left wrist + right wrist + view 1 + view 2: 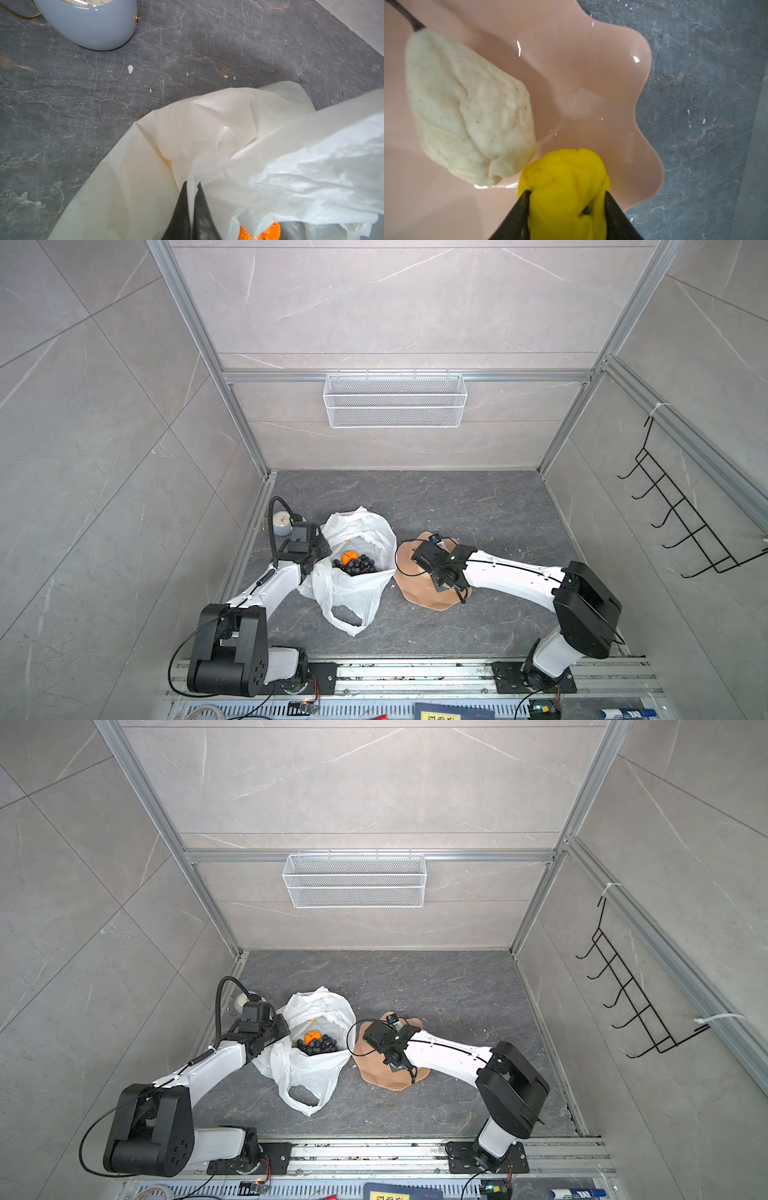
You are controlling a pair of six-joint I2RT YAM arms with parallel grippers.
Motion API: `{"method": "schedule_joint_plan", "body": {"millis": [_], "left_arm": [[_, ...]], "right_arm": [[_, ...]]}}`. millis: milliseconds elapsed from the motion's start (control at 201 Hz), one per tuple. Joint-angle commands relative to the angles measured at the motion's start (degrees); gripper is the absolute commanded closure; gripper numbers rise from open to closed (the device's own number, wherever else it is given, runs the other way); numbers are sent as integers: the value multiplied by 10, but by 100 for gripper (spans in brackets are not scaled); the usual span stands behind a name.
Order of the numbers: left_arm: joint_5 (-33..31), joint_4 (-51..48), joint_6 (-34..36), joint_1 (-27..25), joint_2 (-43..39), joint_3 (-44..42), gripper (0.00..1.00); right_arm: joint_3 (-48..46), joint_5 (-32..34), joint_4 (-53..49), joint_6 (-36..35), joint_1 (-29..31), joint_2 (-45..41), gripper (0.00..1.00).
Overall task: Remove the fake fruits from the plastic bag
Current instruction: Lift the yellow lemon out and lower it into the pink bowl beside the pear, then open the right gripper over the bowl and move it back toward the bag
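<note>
The yellow fruit (pixel 566 182) hangs inside the pink plate's rim, next to the cream fruit, so my right gripper should keep lowering it until it touches the plate (pixel 578 122), then let go.
The white plastic bag (pixel 353 593) lies open on the dark floor in both top views, with an orange fruit (pixel 348 558) and a dark grape bunch (pixel 358 567) inside. My left gripper (pixel 192 184) is shut on a fold of the bag's rim (pixel 270 155), and the orange fruit (pixel 268 230) peeks out beside it. My right gripper (pixel 566 192) is shut on a yellow fruit (pixel 564 176), just above the wavy pink plate (pixel 581 83). A cream fruit (pixel 467 116) with a dark stem lies on that plate, close to the yellow one.
A pale blue round clock (pixel 282 522) stands left of the bag, behind the left arm. The pink plate (pixel 419 593) sits right of the bag. A white wire basket (pixel 395 400) hangs on the back wall, a black hook rack (pixel 681 514) on the right wall.
</note>
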Motion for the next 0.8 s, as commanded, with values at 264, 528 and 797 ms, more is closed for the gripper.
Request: {"method": "schedule_joint_plan", "body": {"millis": [264,528,797], "left_arm": [[9,7,4,-2,-7,0,94],[6,8,4,-2,-6,0,94],[7,9,5,-2,-1,0,94]], "right_arm": [[62,25,29,0,6,69,59],[84,55,18,-5,8,101,55],[60,34,42,-13,14,80,35]]}}
